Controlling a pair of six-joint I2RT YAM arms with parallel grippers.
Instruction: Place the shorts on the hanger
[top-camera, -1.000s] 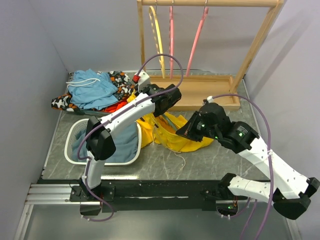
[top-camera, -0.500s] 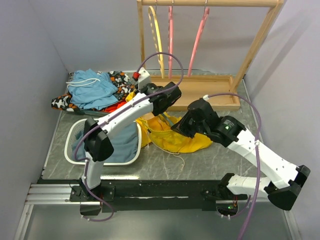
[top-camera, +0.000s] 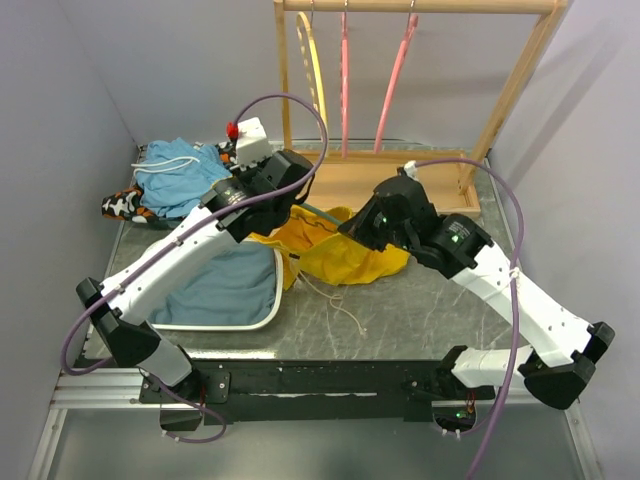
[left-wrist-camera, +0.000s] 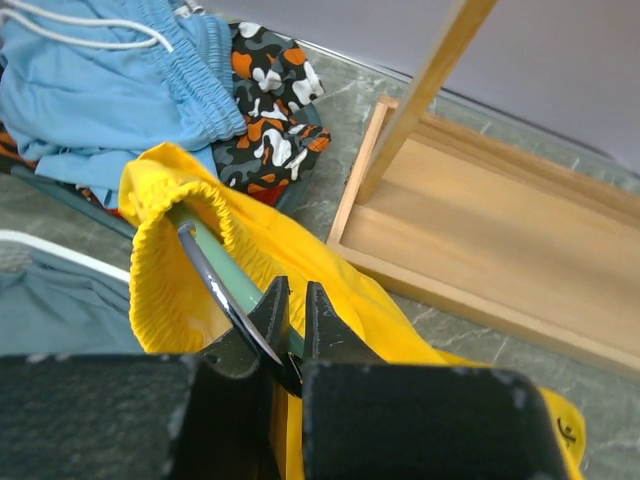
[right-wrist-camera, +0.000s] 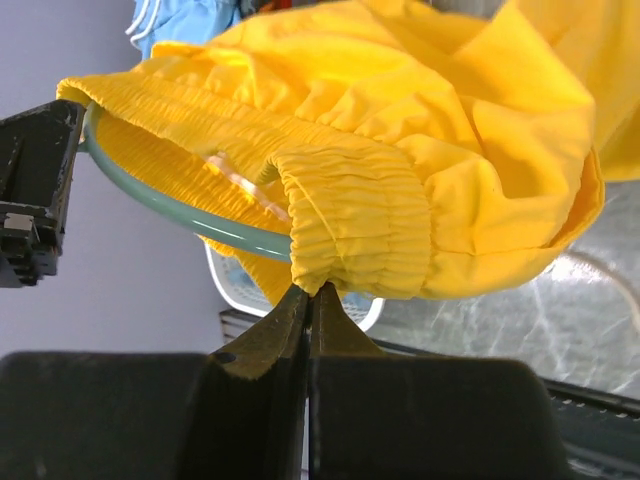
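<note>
The hanger's arm (right-wrist-camera: 212, 226) goes into the shorts' waistband fold (right-wrist-camera: 352, 220), so my right gripper should keep pulling the fold over the arm until the fold covers the arm's end, and then let go.
The yellow shorts (top-camera: 345, 258) hang between my two grippers over the table's middle, the white drawstring (top-camera: 338, 308) trailing onto the table. The pale teal hanger (top-camera: 317, 211) runs inside the gathered waistband. My left gripper (top-camera: 300, 197) is shut on the hanger by its metal hook. In the left wrist view (left-wrist-camera: 293, 302) the hanger (left-wrist-camera: 228, 275) passes into the shorts (left-wrist-camera: 170, 300). My right gripper (top-camera: 352, 228) is shut on the waistband. In the right wrist view (right-wrist-camera: 313, 292) it pinches a fold of the shorts (right-wrist-camera: 450, 150) just under the hanger's arm (right-wrist-camera: 170, 205).
A wooden rack (top-camera: 400, 185) stands at the back with two pink hangers (top-camera: 395, 80) and a yellow hanger (top-camera: 312, 70). Light blue shorts (top-camera: 180, 175) and patterned clothes (top-camera: 125, 205) lie at the back left. A white basket (top-camera: 215, 325) sits front left.
My left arm has swung back and left, lifting the hanger. My right gripper followed left and back with the waistband.
</note>
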